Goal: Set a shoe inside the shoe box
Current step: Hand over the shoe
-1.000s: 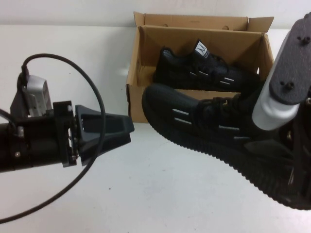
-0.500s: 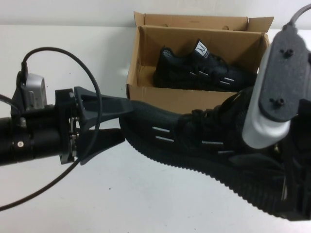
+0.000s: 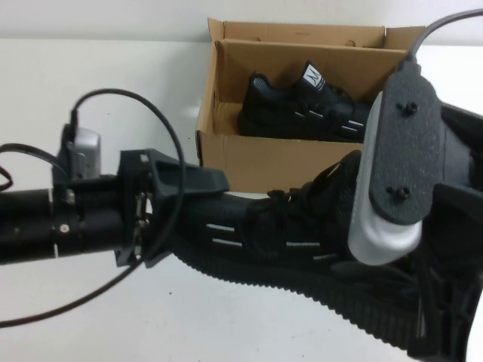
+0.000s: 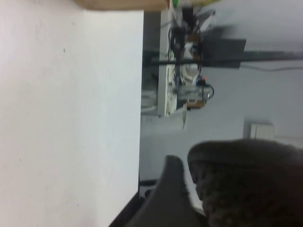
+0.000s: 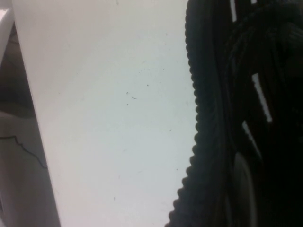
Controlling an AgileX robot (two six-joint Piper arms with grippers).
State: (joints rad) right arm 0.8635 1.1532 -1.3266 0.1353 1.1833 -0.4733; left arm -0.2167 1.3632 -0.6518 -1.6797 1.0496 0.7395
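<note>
The shoe is in my right gripper by its heel end (image 3: 381, 302), so my left gripper should hold its toe while my right gripper moves to the shoe's tongue (image 3: 323, 187).
A black shoe (image 3: 279, 234) hangs low over the white table in front of the cardboard shoe box (image 3: 272, 154). My right gripper (image 3: 441, 302) is shut on its heel end, mostly hidden under the wrist camera housing. The shoe's ridged sole shows in the right wrist view (image 5: 208, 118). My left gripper (image 3: 204, 215) is open, with the shoe's toe between its fingers. Its upper finger (image 3: 189, 177) lies over the toe and the lower one is hidden. The toe fills a corner of the left wrist view (image 4: 246, 184), beside one finger (image 4: 170, 189). A second black shoe (image 3: 317, 105) lies inside the box.
The box stands at the back centre of the white table (image 3: 113, 98) with its flaps up. A black cable (image 3: 162, 121) loops over my left arm. Bare table shows at the left and in front. The table edge shows in the right wrist view (image 5: 28, 94).
My right gripper has carried the shoe left and lower. My left gripper has moved right, and the shoe's toe has come in between its open fingers.
</note>
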